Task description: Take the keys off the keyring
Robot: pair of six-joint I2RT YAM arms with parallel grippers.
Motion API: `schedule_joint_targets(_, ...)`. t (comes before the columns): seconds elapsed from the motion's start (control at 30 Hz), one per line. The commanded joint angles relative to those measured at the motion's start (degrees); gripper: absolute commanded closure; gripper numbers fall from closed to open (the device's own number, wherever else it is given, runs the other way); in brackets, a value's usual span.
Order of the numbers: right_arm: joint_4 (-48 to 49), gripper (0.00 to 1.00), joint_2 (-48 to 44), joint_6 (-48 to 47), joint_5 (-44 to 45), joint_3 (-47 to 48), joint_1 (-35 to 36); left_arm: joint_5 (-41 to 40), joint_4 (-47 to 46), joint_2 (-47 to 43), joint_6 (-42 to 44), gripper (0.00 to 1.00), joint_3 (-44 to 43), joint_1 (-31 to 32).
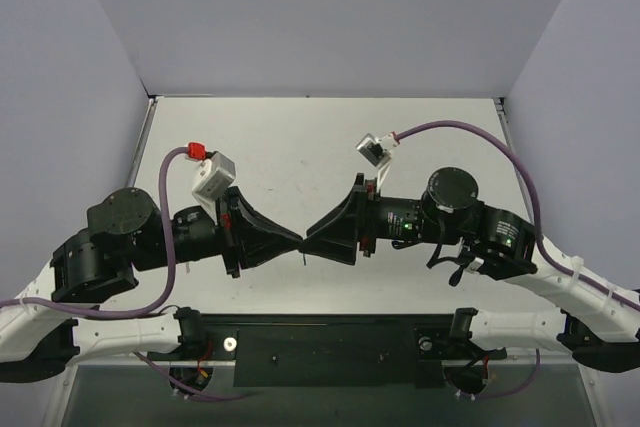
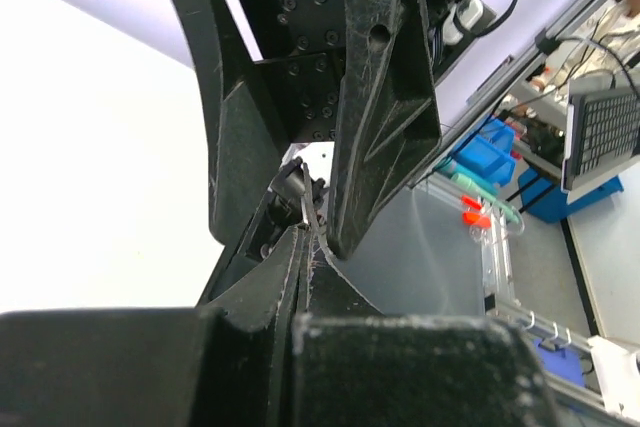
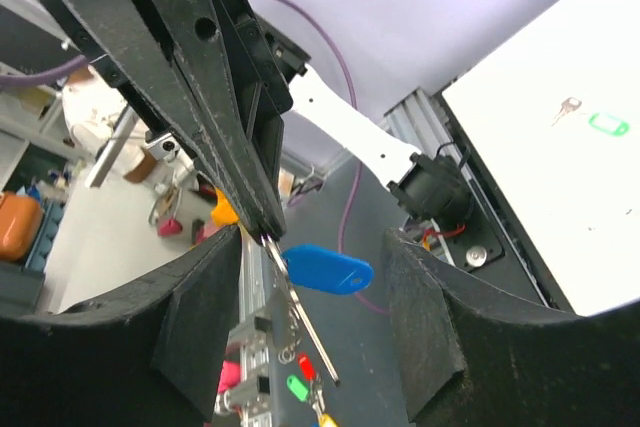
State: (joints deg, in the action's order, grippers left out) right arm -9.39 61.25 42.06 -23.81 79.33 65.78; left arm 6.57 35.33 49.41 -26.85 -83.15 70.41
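The silver key sticks out from my left gripper's fingers, with its thin edge toward my right gripper's open fingers. So my right gripper should back off a little next, before it grips the blade.
My left gripper and right gripper meet tip to tip above the middle of the table. In the right wrist view the left gripper's fingers are shut on the thin ring of the keyring, whose blue oval tag sticks out to the right. The thin silver key hangs down from the ring. My right gripper is open, its fingers wide apart on either side of the tag and key, touching neither. In the left wrist view my left gripper is shut, with a thin metal piece at its tips.
A green tag joined to a silver key lies on the white table, apart from both grippers. The black base rail runs along the near edge. Grey walls enclose the table on three sides.
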Motion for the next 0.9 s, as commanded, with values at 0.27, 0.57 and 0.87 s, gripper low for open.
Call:
schedule_joint_targets(0.27,19.9,0.47,-6.7,7.1,6.8,-7.6,-0.6,-5.3,-15.3,-2.3,-5.7,1.00,5.3,0.2)
schedule_joint_targets(0.57,22.3,0.52,-6.7,8.2,6.8,-9.2,-0.4,-10.0,-17.9,-3.4,-6.6,1.00,6.5,0.1)
schedule_joint_targets(0.87,21.8,0.61,-7.0,7.9,7.7,-9.1,-0.4,-11.7,-18.5,-3.4,-7.2,1.00,6.8,0.2)
